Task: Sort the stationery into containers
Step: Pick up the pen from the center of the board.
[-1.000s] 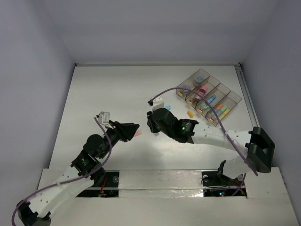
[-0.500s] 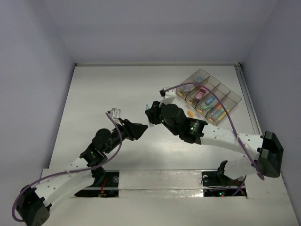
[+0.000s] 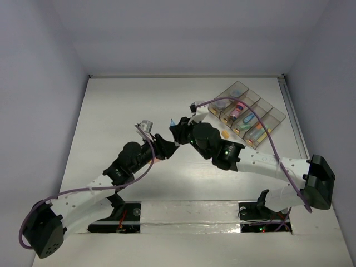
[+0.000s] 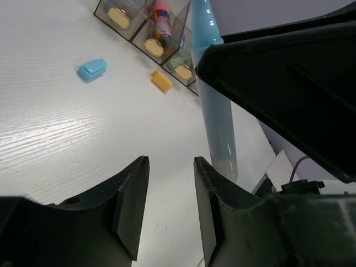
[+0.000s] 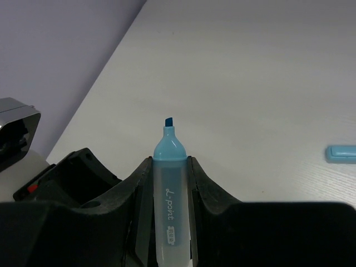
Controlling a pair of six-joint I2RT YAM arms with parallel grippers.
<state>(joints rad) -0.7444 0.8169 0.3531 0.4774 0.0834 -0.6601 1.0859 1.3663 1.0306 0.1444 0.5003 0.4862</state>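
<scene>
The robot's right gripper is holding the blue marker near its tip (image 5: 169, 143), where the blue cap has to go, so next the left gripper takes hold of the marker's back end (image 4: 225, 162) first.
My right gripper (image 5: 169, 161) is shut on an uncapped blue marker (image 5: 169, 211), whose tip points away from the wrist. In the top view that gripper (image 3: 177, 130) hangs over the middle of the table. My left gripper (image 3: 168, 146) sits just beside it. In the left wrist view the left gripper (image 4: 171, 161) is open with only bare table between its fingers. The blue marker (image 4: 217, 111) stands to their right. The smoky divided tray (image 3: 276, 113) at the back right holds several coloured markers. A loose blue cap (image 4: 92, 69) lies on the table.
A small orange piece (image 3: 225, 134) lies on the table just in front of the tray (image 4: 139, 34), and it shows too in the left wrist view (image 4: 162, 80). The blue cap (image 5: 340, 153) lies at the right edge of the right wrist view. Walls close in the table on three sides.
My left arm has swung up and to the right until its fingers reach the right gripper. The right gripper rose slightly with the blue marker, then held still.
</scene>
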